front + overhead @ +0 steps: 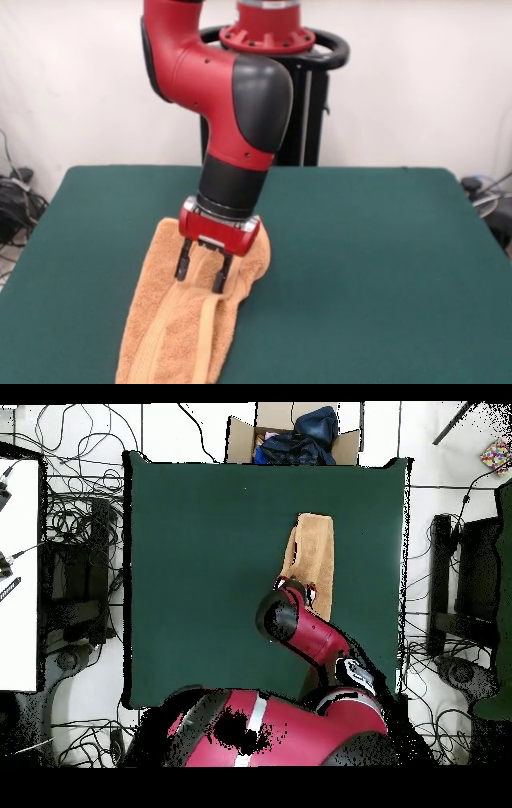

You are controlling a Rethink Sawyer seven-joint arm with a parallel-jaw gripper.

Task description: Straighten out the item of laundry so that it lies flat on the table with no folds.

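The orange-tan towel (pixel 178 340) will come up whole and stay folded when I lift it, because my gripper has its fingers on both sides of the lengthwise folds (pixel 203 288), away from any corner.
The orange-tan towel (pixel 180 336) lies on the dark green table (pixel 368 248), left of centre in the front view. It is bunched into a long narrow strip with lengthwise folds, and a smoother band runs down its middle. My gripper (pixel 202 272) points down over the towel's far end. Its two black fingers (pixel 183 264) are spread apart, with their tips at the cloth. In the overhead view the towel (pixel 312 549) lies right of the table's (pixel 200 564) middle. There the arm covers the towel's lower end and hides the gripper.
The robot's pedestal (pixel 300 96) stands behind the table's far edge. A cardboard box (pixel 295 434) with dark cloth in it sits beyond the table's opposite edge. Cables lie on the floor around the table. A white surface (pixel 18 574) stands to the left.
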